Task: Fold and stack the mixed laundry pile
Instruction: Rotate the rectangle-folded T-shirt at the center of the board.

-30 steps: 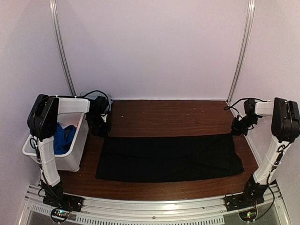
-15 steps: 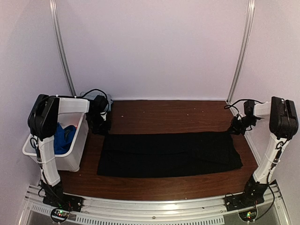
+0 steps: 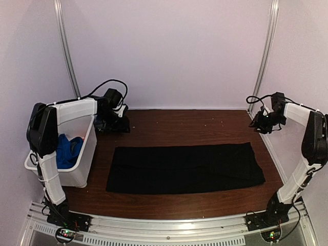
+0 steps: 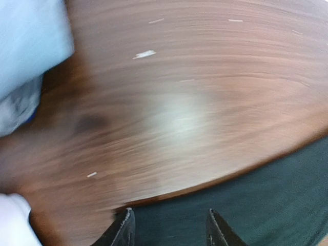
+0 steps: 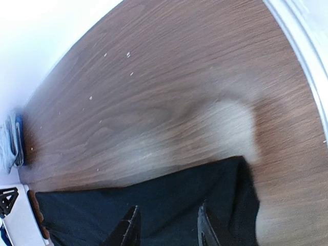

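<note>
The black cloth lies with its long edges straight and smooth. It should turn as one flat piece when I pull its end around.
A large black cloth lies flat as a wide rectangle across the middle of the wooden table. My left gripper hovers beyond its far left corner, open and empty. In the left wrist view the gripper has its jaws apart above the cloth's edge. My right gripper hangs beyond the far right corner, also open. In the right wrist view the gripper holds nothing over the cloth. Bright royal-blue fabric sits in the bin.
A white plastic bin stands at the table's left edge beside the left arm. A pale blue garment lies at the far left corner of the table, and a denim edge shows there too. Walls close in on three sides.
Both grippers have opened, let go of the black cloth's far corners and risen back toward the wall. The cloth has settled flat.
</note>
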You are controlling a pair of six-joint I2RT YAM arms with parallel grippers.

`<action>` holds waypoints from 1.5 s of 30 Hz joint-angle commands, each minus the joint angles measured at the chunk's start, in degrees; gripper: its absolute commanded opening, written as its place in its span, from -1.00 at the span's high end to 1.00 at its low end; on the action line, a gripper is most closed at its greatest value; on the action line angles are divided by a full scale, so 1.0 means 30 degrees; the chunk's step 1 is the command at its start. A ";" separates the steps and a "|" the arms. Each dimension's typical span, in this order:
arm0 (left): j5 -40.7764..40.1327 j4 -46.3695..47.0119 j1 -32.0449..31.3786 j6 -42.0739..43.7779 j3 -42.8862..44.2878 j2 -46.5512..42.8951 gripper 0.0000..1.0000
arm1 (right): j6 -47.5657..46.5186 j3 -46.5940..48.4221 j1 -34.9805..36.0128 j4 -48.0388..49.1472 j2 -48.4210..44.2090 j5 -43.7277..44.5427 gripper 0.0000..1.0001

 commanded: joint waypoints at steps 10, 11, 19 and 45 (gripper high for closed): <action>0.1098 -0.1276 -0.2571 0.2544 0.1136 0.3341 0.18 | 0.0761 -0.4460 0.4919 -0.0604 0.0363 0.0489 0.32; 0.0815 -0.1606 -0.2571 0.2605 0.1057 0.3443 0.19 | 0.0933 -0.4449 0.4912 -0.0367 0.0745 0.0819 0.32; -0.1403 -0.2515 -0.2742 0.2693 -0.2316 0.2053 0.25 | 0.0302 -0.0172 0.5067 -0.0106 0.5686 0.3092 0.38; -0.4052 -0.2843 -1.0115 0.0988 -0.5633 -0.5724 0.28 | -0.1849 1.3441 0.8853 -0.2644 0.8160 0.3866 0.21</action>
